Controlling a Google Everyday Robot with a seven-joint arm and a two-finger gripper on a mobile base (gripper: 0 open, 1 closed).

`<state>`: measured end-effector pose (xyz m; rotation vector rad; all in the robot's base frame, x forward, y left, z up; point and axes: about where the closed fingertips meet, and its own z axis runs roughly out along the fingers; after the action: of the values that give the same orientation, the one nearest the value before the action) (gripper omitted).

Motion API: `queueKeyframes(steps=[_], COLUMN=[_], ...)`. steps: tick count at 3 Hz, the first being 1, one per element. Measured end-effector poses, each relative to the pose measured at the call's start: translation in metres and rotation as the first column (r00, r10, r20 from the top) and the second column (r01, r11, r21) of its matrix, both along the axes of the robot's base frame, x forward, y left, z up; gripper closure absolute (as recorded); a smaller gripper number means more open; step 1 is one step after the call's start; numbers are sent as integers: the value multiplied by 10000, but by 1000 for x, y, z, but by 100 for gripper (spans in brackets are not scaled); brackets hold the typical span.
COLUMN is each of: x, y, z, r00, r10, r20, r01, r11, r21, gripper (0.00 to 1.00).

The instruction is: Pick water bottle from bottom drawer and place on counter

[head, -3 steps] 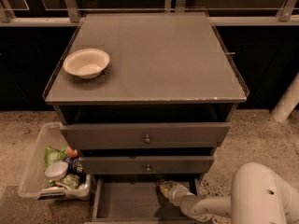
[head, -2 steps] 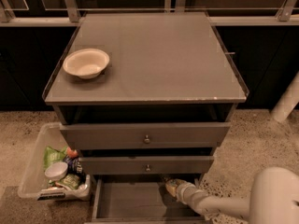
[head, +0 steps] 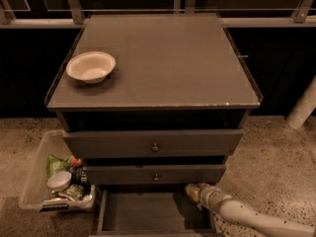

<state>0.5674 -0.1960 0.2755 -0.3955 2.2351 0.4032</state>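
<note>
The water bottle should be pulled toward the open front (head: 185, 227) before my gripper lifts it, because my gripper is deep in the bottom drawer's back corner under the middle drawer's front (head: 193, 174).
The bottom drawer (head: 148, 212) is pulled open below two knobbed drawers; the part of its flat dark floor that shows is bare. My gripper (head: 194, 191) reaches in from the lower right and sits at the drawer's back right corner, just under the middle drawer's front. A pale yellowish shape shows at its tip. I cannot make out the water bottle; it may be hidden at the gripper or under the drawer above. The counter (head: 168, 63) is the broad grey-brown top above, with a white bowl (head: 91, 66) at its left.
A clear plastic bin (head: 34, 174) stands on the floor left of the drawers, holding snack packets and a small white cup. A white post (head: 303, 105) leans at the right. Speckled floor lies on both sides. A railing runs behind the counter.
My arm has drawn off to the right, so its bulky white part has left the view. The gripper has stayed at the drawer's back right corner, shifted slightly right.
</note>
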Motion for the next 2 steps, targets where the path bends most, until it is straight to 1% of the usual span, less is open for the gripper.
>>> queueKeyframes(steps=[1, 2], x=[0, -1], y=[0, 2], z=[0, -4], r00=[10000, 9998], r10=[0, 66], r20=[0, -163], r01=[0, -66], r11=[10000, 10000], r21=[0, -2], gripper=[100, 100])
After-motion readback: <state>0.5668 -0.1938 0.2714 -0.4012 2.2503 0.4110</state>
